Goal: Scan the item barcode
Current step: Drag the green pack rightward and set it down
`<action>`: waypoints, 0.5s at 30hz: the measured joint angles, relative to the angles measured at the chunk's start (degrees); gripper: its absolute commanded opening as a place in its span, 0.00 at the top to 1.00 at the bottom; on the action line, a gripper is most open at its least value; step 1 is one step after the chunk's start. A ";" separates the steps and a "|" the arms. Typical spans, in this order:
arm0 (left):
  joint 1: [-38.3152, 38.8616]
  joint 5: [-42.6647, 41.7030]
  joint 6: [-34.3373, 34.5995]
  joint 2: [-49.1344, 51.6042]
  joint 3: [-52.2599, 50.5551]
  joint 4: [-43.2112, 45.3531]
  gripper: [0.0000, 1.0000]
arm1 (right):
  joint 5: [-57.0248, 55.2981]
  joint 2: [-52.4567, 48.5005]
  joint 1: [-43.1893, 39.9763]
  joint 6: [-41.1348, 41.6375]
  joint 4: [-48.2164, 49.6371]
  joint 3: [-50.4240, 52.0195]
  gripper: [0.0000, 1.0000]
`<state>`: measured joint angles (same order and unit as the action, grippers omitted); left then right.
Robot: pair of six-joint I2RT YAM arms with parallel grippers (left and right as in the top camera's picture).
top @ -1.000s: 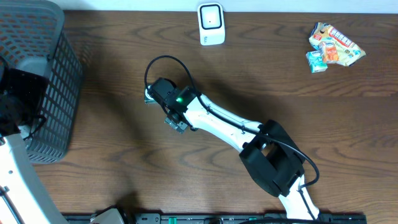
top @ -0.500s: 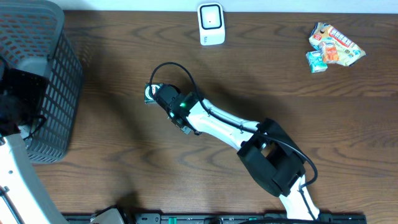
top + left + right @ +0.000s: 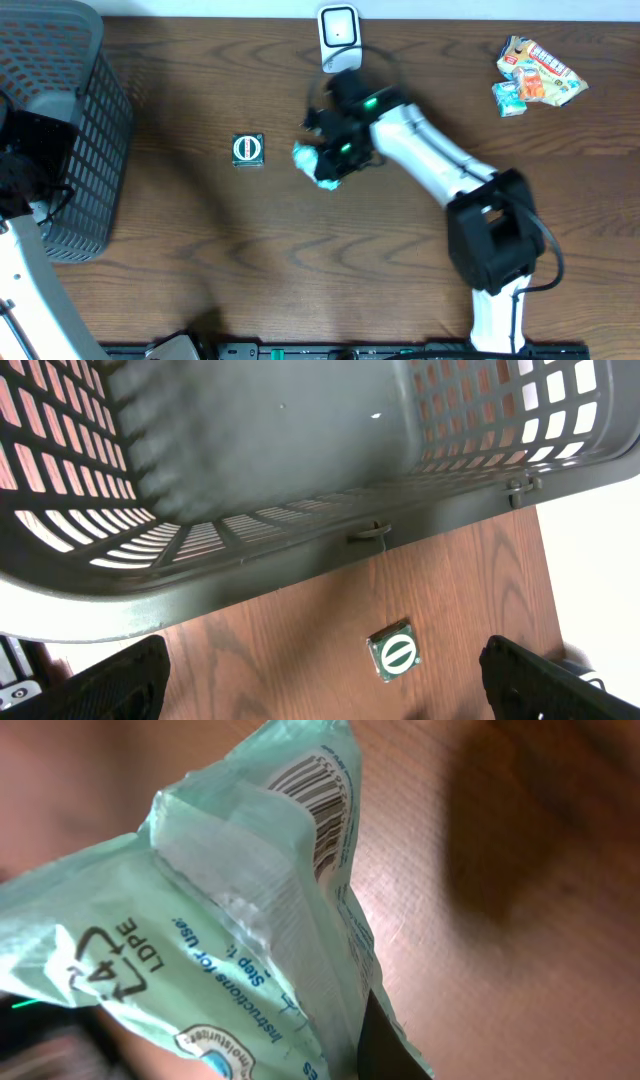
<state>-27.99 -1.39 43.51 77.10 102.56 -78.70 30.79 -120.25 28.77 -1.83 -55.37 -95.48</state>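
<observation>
The green packet's barcode [image 3: 316, 802] points up toward my right gripper's wrist. Next, I set the packet barcode-down on the tabletop's open wood [image 3: 382, 203] and grip it again before scanning.
My right gripper [image 3: 337, 152] is shut on a pale green plastic packet [image 3: 314, 165], held above the table just below the white scanner [image 3: 339, 38] at the back edge. In the right wrist view the packet [image 3: 230, 930] fills the frame. Its printed barcode [image 3: 318, 802] shows near the top, and one dark finger [image 3: 385, 1045] presses its lower fold. My left gripper [image 3: 330, 695] hangs open at the far left beside the basket, with nothing between its fingers. A small green square item [image 3: 247, 149] lies flat on the table left of the packet, and the left wrist view shows this green square item [image 3: 394, 652] too.
A grey mesh basket [image 3: 85, 150] stands at the left edge, and its rim [image 3: 300, 550] is close below the left wrist camera. Colourful snack packets [image 3: 535, 72] lie at the back right. The right arm [image 3: 450, 170] crosses the table's right half.
My right gripper has swung from the green square at centre-left to the right and back toward the scanner. Its jaws have shut, and it now holds the pale green packet. The left arm is still.
</observation>
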 measured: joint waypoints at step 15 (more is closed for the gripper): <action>0.00 0.00 0.02 0.00 0.00 0.00 0.02 | 28.87 0.09 -13.20 -3.34 -0.94 15.26 0.99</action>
<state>-27.99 -1.39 43.53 77.10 102.56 -78.70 59.66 -120.16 15.57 -5.17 -56.31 -80.23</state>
